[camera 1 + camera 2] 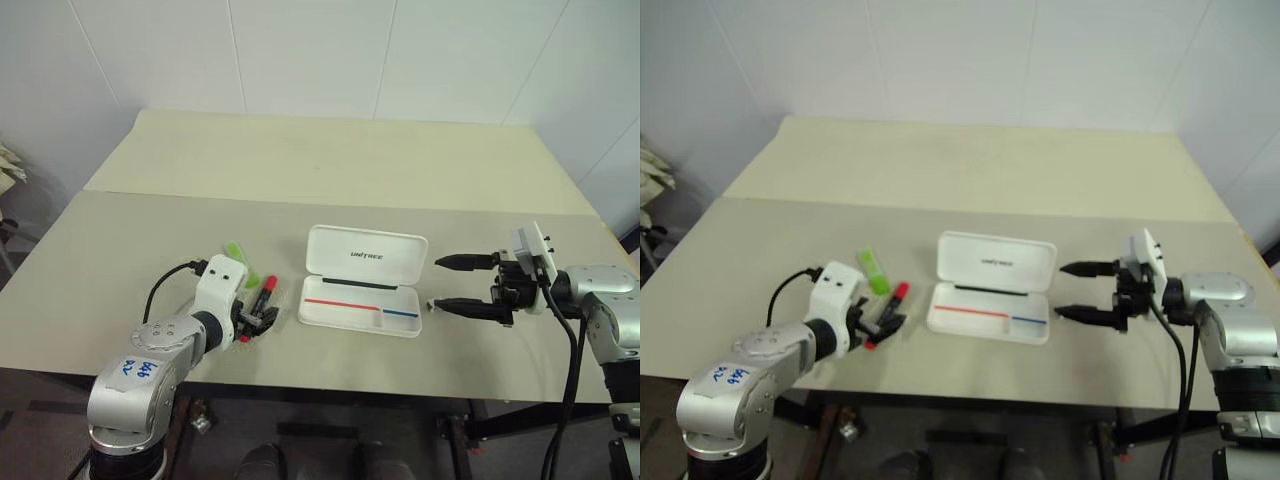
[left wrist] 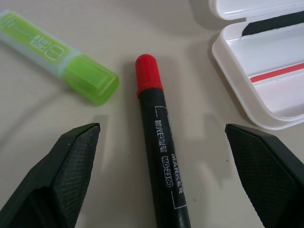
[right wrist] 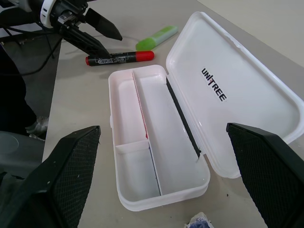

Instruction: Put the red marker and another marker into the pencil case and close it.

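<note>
I expect the light green marker to fit flat inside once lowered: the section of the pencil case [image 1: 340,316] in front of the red strip is long and empty.
The red marker [image 2: 156,142], black-barrelled with a red cap, lies on the table left of the pencil case [image 1: 362,305]. My left gripper [image 1: 256,319] is open over its tail end, one finger on each side of the barrel and neither touching it. The light green marker [image 2: 61,61] lies just beyond the red cap, partly hidden in the head views by my left wrist. The white case stands open with its lid [image 3: 228,95] laid back and its compartments empty. My right gripper [image 1: 436,283] hovers open just right of the case, pointing at it.
The table [image 1: 330,160] stretches far behind the case, with a seam across it. Its front edge runs close below the case and both grippers. A cable [image 1: 165,278] loops from my left wrist.
</note>
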You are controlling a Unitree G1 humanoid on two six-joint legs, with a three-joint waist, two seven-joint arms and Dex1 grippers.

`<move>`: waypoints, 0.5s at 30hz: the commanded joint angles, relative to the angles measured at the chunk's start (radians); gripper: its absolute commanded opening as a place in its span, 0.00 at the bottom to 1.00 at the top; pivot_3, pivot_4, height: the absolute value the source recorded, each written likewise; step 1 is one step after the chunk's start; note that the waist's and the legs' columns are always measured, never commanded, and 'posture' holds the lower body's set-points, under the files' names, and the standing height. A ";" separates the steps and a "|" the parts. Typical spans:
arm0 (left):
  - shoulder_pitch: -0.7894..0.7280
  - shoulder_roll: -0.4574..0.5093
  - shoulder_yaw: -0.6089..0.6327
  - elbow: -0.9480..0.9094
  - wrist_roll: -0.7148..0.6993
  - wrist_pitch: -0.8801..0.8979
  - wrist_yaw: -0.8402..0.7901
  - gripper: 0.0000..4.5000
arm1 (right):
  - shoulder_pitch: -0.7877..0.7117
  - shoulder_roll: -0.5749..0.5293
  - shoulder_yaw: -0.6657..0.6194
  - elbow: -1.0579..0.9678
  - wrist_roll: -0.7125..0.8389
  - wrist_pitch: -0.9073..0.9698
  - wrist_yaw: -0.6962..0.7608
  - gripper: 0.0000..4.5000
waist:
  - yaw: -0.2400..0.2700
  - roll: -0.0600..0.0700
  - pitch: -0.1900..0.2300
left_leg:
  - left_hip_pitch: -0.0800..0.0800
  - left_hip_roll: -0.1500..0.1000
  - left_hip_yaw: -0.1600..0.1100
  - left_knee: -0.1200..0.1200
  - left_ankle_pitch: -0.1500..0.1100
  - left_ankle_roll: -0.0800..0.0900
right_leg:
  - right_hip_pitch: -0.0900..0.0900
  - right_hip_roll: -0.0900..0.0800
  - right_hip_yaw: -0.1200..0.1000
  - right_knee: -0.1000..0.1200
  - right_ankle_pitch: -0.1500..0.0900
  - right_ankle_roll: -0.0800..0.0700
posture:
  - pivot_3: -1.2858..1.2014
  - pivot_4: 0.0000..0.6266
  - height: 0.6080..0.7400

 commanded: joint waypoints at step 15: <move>0.036 -0.064 0.036 0.163 -0.042 -0.130 0.035 0.91 | 0.072 -0.040 -0.079 -0.096 0.026 0.030 -0.025 1.00 | 0.000 0.000 0.000 | 0.004 0.000 0.001 -0.003 0.000 0.000 | 0.002 -0.001 0.001 -0.001 0.000 -0.001 | 0.52 0.24 1.00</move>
